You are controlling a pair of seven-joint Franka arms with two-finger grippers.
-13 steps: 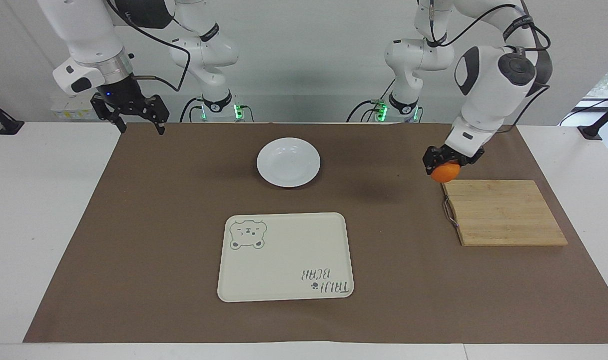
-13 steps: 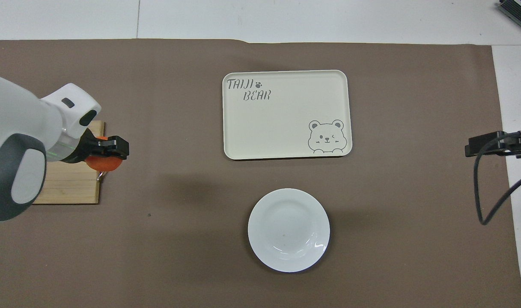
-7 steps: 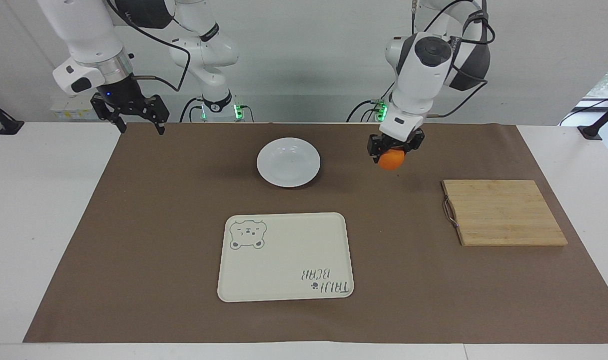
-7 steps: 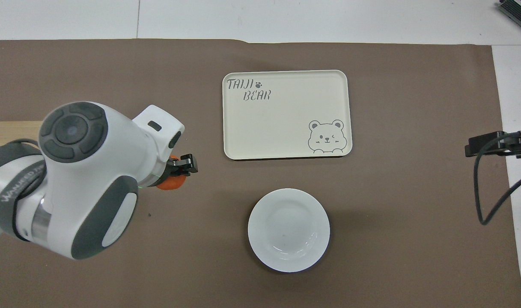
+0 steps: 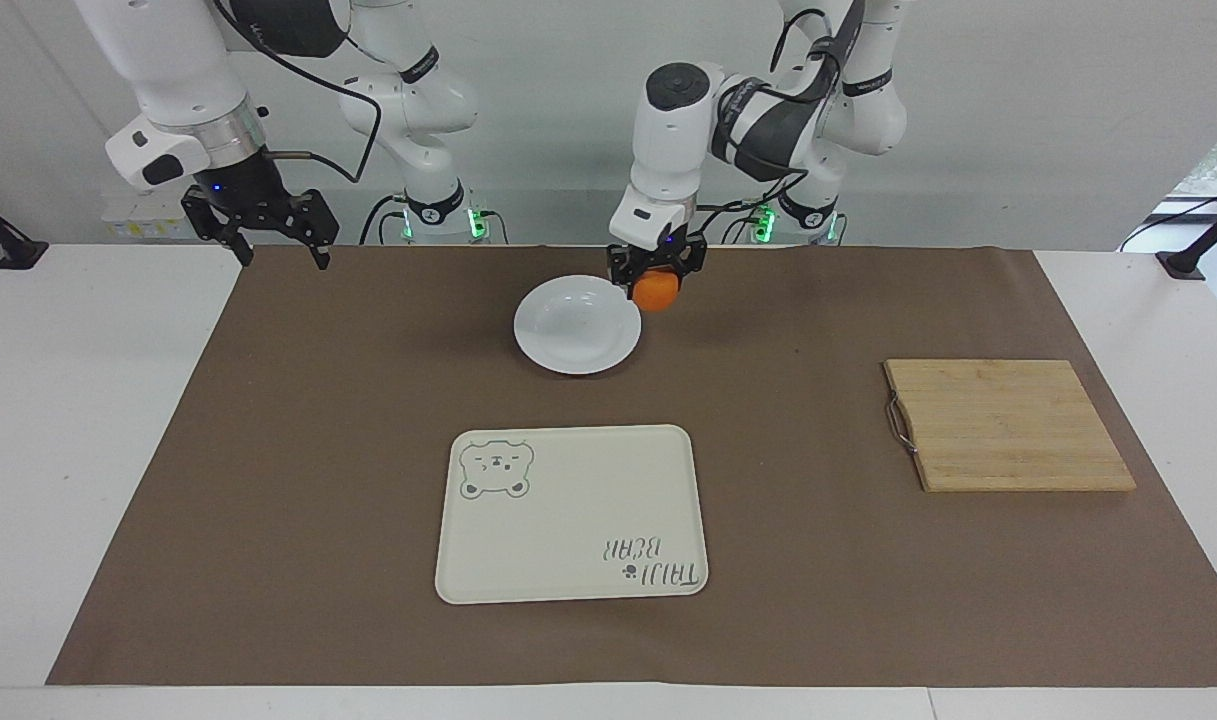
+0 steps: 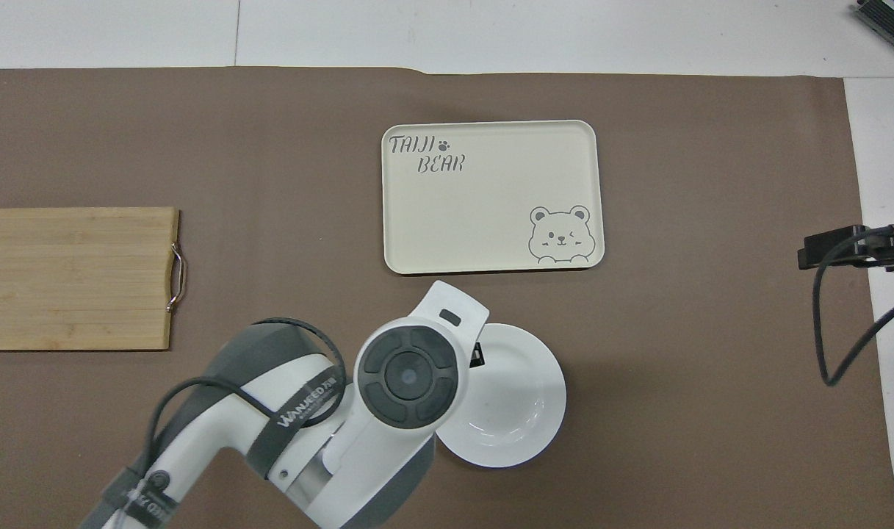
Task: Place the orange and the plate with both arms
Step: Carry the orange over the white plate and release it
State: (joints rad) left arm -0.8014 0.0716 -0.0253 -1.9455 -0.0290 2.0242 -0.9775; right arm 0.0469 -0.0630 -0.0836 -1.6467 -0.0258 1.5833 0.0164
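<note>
The orange (image 5: 657, 292) is hanging under my left gripper's fingers next to the empty white plate. I keep moving it to the plate's middle (image 5: 577, 324) until it rests there.
The orange (image 5: 656, 292) is held in my left gripper (image 5: 656, 276), which is shut on it in the air over the edge of the white plate (image 5: 568, 335) on the side toward the left arm's end of the table. In the overhead view the left arm covers the orange and part of the plate (image 6: 524, 411). My right gripper (image 5: 281, 255) is open and empty, and waits above the middle of the mat's side edge at the right arm's end.
A cream tray with a bear drawing (image 5: 568, 520) lies farther from the robots than the plate. A wooden cutting board (image 5: 1008, 425) with a metal handle lies toward the left arm's end. A brown mat (image 5: 318, 450) covers the table.
My left gripper has carried the orange from the cutting board's corner across the mat to the plate's edge. The right arm has not moved.
</note>
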